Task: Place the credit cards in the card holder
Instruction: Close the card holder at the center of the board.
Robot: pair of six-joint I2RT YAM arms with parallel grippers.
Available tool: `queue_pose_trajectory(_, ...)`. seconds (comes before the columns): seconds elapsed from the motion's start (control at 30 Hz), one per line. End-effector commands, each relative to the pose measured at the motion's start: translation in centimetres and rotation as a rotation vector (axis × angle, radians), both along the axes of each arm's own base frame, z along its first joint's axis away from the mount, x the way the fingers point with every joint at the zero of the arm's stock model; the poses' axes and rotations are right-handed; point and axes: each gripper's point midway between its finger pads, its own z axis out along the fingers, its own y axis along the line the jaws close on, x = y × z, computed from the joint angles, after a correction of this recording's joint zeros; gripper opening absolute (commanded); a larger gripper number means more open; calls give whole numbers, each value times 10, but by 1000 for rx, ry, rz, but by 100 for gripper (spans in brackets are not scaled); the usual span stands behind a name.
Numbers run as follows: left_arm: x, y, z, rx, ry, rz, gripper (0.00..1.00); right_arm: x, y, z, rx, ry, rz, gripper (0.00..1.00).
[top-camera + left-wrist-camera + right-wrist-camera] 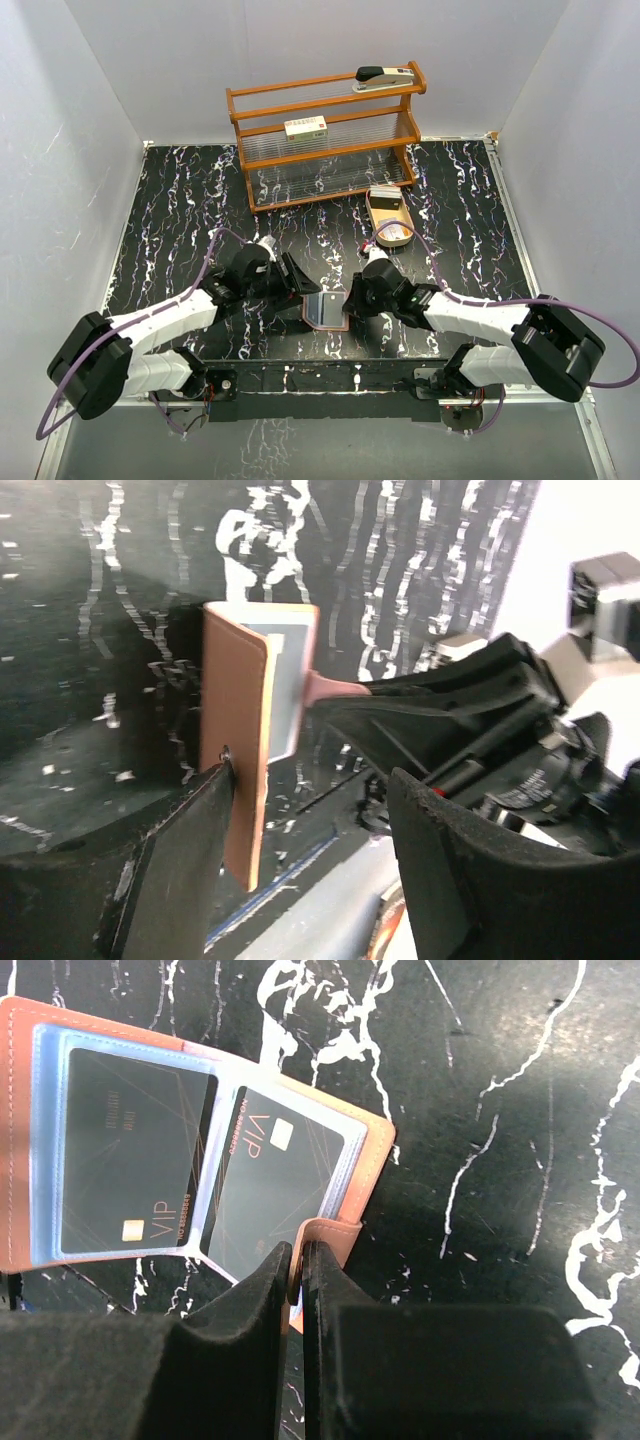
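I am holding the closing tab (332, 1232) in the cover's way with my right gripper. That gripper should open while my left gripper folds the cover shut (232, 695), and then wrap the tab over.
The reddish-brown card holder (325, 310) lies open on the black marble table between my two grippers. In the right wrist view two dark cards marked VIP (130, 1160) (275, 1190) sit in its clear inner pockets. My right gripper (298, 1270) is shut on the holder's small closing tab (330, 1235). In the left wrist view one cover of the holder (235, 750) stands on edge against my left finger (190, 840). My left gripper (312, 780) is partly open and holds nothing. Loose pale cards are in view in the oval tray.
A wooden shelf rack (325, 135) stands at the back, with a stapler (385, 78) on top and a cream-and-yellow box (306, 127) on its middle shelf. An oval wooden tray (388, 215) sits right of centre, just behind my right arm.
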Motion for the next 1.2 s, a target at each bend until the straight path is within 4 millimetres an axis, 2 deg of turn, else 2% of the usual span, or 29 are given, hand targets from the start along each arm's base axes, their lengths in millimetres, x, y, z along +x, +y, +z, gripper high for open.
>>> queue_pose_trajectory(0.0, -7, -25, 33, -184, -30, -47, 59, 10, 21, 21, 96, -82, 31, 0)
queue_pose_trajectory(0.07, -8, -31, 36, -203, -41, -75, 58, 10, 25, 22, 109, -91, 44, 0)
queue_pose_trajectory(0.17, -12, -37, 28, -222, -14, -98, 55, 13, 31, 24, 118, -118, 74, 0)
queue_pose_trajectory(0.3, -10, -42, 17, -207, -4, -117, 49, 20, 25, 23, 76, -151, 58, 1)
queue_pose_trajectory(0.47, -6, -34, 2, -73, -11, -130, 45, 21, 12, 28, 42, -158, 9, 16)
queue_pose_trajectory(0.7, -4, -31, -11, -16, -12, -146, 31, 15, 9, 53, 106, -176, -7, 33)
queue_pose_trajectory(0.77, -2, -32, -12, -7, -16, -156, 32, 14, 9, 60, 119, -181, -8, 36)
queue_pose_trajectory(0.93, 2, -31, -16, 48, -10, -165, 43, 16, 7, 63, 125, -184, -28, 40)
queue_pose_trajectory(1.07, 6, -24, -15, 98, -10, -131, 44, 17, 1, 56, 98, -172, -57, 40)
queue_pose_trajectory(1.17, 9, -17, -19, 146, -7, -109, 39, 19, -3, 54, 80, -169, -75, 41)
